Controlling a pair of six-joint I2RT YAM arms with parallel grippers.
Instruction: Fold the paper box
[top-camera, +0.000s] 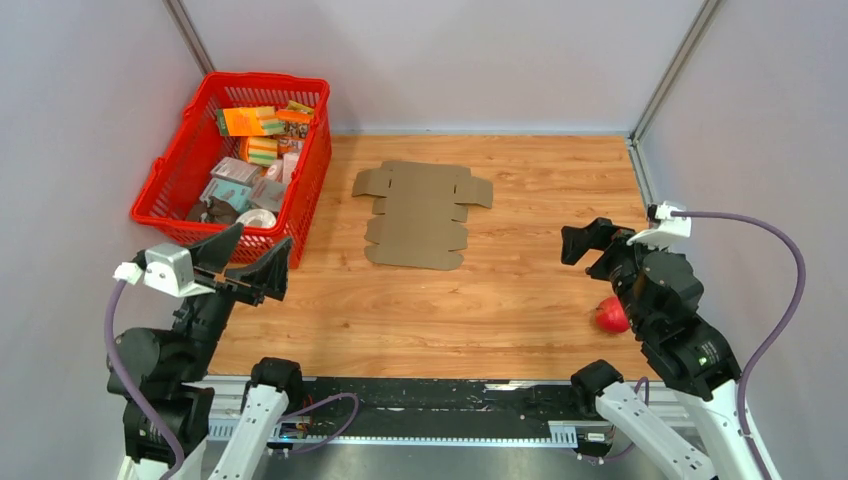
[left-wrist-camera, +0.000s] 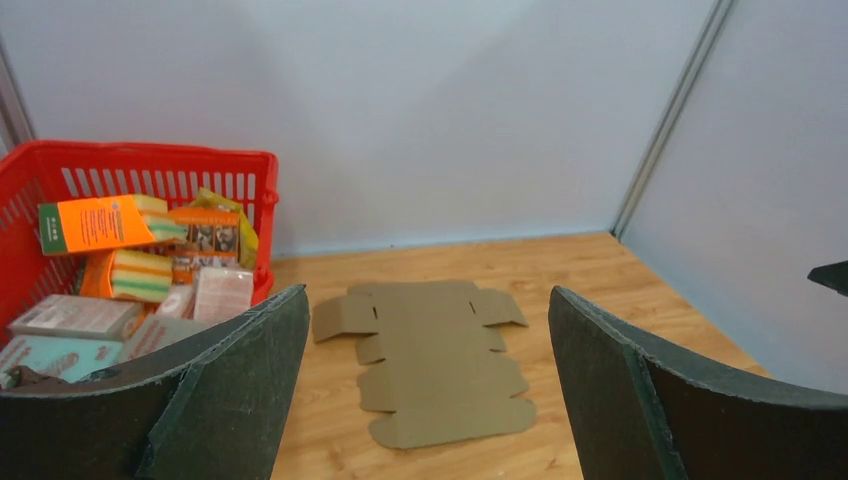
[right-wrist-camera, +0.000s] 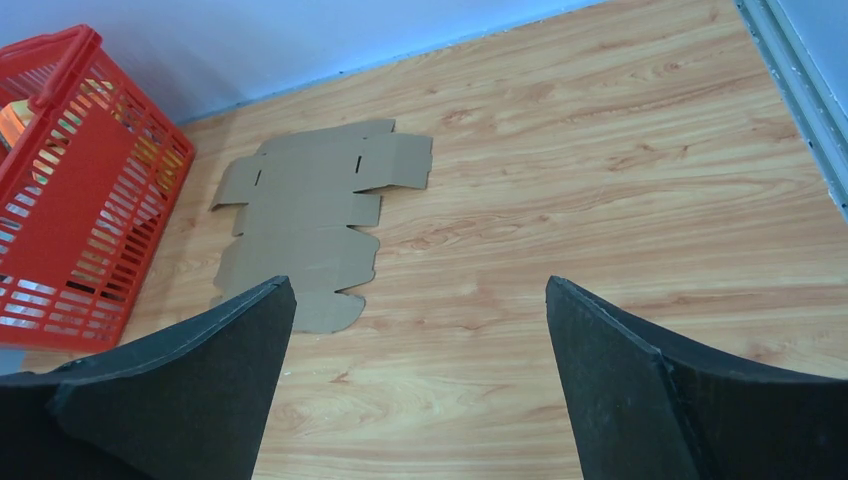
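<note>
I can see the blank's back flap (top-camera: 474, 189) sticking out over clear wood toward my open right gripper, so I should go on moving in until the gripper's fingers are on both sides of that flap's edge (top-camera: 490, 194) and close.
The paper box (top-camera: 420, 213) is a flat, unfolded brown cardboard blank lying on the wooden table at mid-back. It also shows in the left wrist view (left-wrist-camera: 430, 360) and the right wrist view (right-wrist-camera: 310, 232). My left gripper (top-camera: 262, 255) is open and empty, raised near the table's front left, well short of the blank. My right gripper (top-camera: 590, 243) is open and empty, raised at the right, away from the blank. In the wrist views the left gripper (left-wrist-camera: 428, 330) and the right gripper (right-wrist-camera: 420, 320) have their jaws spread wide.
A red basket (top-camera: 310, 175) full of small packages stands at the back left, right beside the blank; it also shows in the left wrist view (left-wrist-camera: 150, 165) and the right wrist view (right-wrist-camera: 75, 230). A red ball-like object (top-camera: 610, 316) lies under my right arm. Grey walls enclose the table.
</note>
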